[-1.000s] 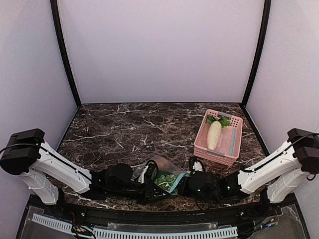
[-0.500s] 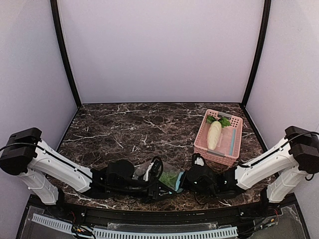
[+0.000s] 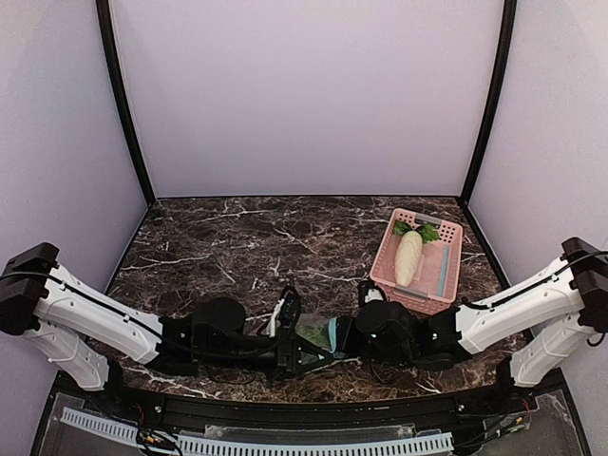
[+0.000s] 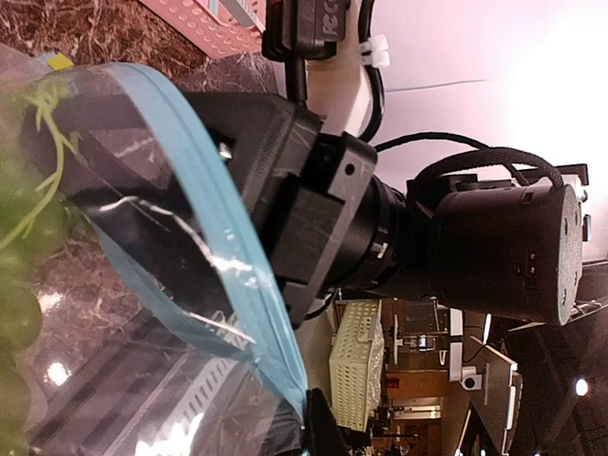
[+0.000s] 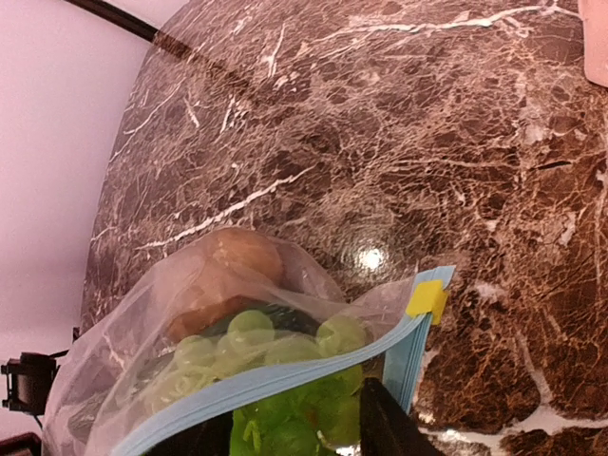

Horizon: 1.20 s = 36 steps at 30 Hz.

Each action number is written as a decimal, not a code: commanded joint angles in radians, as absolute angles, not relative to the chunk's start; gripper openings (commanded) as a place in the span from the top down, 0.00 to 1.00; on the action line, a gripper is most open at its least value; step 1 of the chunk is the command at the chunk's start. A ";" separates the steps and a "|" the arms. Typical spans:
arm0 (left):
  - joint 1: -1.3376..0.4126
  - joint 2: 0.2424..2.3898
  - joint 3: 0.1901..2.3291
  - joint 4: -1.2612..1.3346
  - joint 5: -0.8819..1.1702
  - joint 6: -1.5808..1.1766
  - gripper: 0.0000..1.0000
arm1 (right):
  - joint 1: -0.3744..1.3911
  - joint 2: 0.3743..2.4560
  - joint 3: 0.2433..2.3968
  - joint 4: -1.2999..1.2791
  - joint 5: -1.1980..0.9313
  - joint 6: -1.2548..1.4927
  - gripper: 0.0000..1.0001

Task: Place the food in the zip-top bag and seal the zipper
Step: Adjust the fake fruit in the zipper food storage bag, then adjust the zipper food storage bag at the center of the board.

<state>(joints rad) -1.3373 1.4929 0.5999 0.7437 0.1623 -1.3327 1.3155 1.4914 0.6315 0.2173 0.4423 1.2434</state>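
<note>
The green grapes (image 5: 296, 404) are crowding the bag's opening. My right gripper should back out and lift the teal zipper (image 5: 405, 366) near the yellow tab so the grapes settle deeper.
The zip-top bag (image 3: 315, 332) is held up between my two grippers near the table's front edge. In the right wrist view the bag (image 5: 161, 313) holds the brown-orange lump (image 5: 237, 268) and the green grapes (image 5: 275, 353). The teal zipper (image 5: 285, 375) runs across under them, with a yellow tab (image 5: 426, 296) at its end. My right gripper (image 5: 290, 432) straddles the bag's mouth edge with its jaws apart. My left gripper (image 4: 313, 423) pinches the end of the zipper (image 4: 223, 261). In the top view the left gripper (image 3: 306, 359) and right gripper (image 3: 344, 334) nearly meet.
A pink basket (image 3: 446, 285) stands at the right, holding a white radish with green leaves (image 3: 408, 256). Its corner shows in the left wrist view (image 4: 204, 28). The bare marble tabletop (image 3: 237, 247) stretches behind the grippers. Black frame posts and pale walls enclose the table.
My right gripper has stayed at the bag's mouth. My left gripper has shifted right and the bag has bunched up between the two, showing less of itself from above.
</note>
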 commanded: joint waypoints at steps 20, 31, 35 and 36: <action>-1.263 1.323 0.662 0.429 0.093 -1.193 0.99 | 1.376 1.095 0.516 -0.105 0.328 1.131 0.37; -1.255 1.285 0.663 0.375 0.098 -1.181 0.99 | 1.210 1.203 0.490 0.077 0.108 1.011 0.47; -1.255 1.272 0.661 0.360 0.088 -1.182 0.99 | 1.195 1.264 0.494 0.153 0.088 1.101 0.47; -1.255 1.270 0.661 0.359 0.087 -1.182 0.99 | 1.195 1.283 0.494 0.181 0.082 1.124 0.48</action>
